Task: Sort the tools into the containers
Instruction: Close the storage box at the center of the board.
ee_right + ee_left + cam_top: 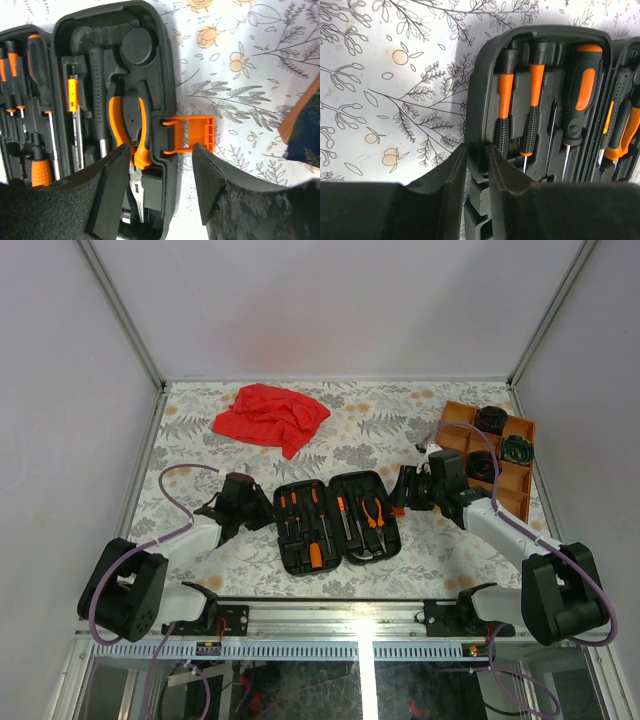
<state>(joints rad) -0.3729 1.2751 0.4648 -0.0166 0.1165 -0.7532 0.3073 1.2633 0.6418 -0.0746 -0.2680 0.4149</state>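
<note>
The screwdriver half (304, 528) lies open, away from the orange latch, so my right gripper should brace the case's side (171, 175) before my left gripper folds that half over.
The black tool case (300, 484) lies open in the middle of the table. Orange-and-black screwdrivers (582, 95) fill its left half. Orange-handled pliers (131, 125) and a black-handled hammer (97, 100) sit in the right half. My left gripper (477, 150) straddles the case's left wall, jaws a narrow way apart, a sliver of table showing beside the wall. My right gripper (161, 150) stands open around the case's right rim, just short of the orange latch (192, 132), holding nothing. The orange tray (455, 412) at the right holds dark coiled bundles (490, 420), one greenish (517, 450).
A crumpled red cloth (270, 415) lies at the back left of the flowered table top. Metal frame posts and white walls close the table in on three sides. The tray stands just behind my right arm.
</note>
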